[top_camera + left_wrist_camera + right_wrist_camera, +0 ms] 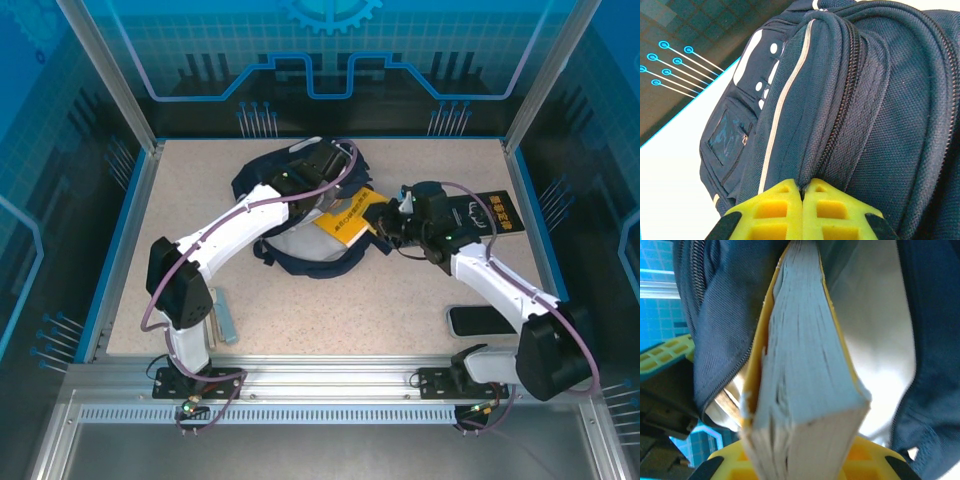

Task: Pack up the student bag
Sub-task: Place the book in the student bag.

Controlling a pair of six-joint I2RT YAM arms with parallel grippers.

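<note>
I should go on pushing with my right gripper until the yellow book (347, 217) is inside and then let go, because the book points edge-on between the navy flap and the pale lining (306, 243).
The student bag (292, 218), dark navy with thin white stripes, lies in the middle of the table with its mouth held open toward the right. My left gripper (322, 162) is at the bag's top edge. In the left wrist view its yellow fingers (785, 205) are shut on a fold of the bag (880, 100) beside the zipper. My right gripper (386, 224) is shut on a thick yellow-covered book (350, 216). The book (805, 360) points edge-on into the opening, between the navy flap (725, 305) and the pale lining (880, 330); the gripper (805, 462) is mostly hidden behind it.
A small navy book with yellow lettering (487, 212) lies at the right, behind my right arm. A flat black object (482, 320) rests near the right arm's base. A grey bar-shaped item (226, 316) lies by the left arm's base. Frame posts and walls enclose the table.
</note>
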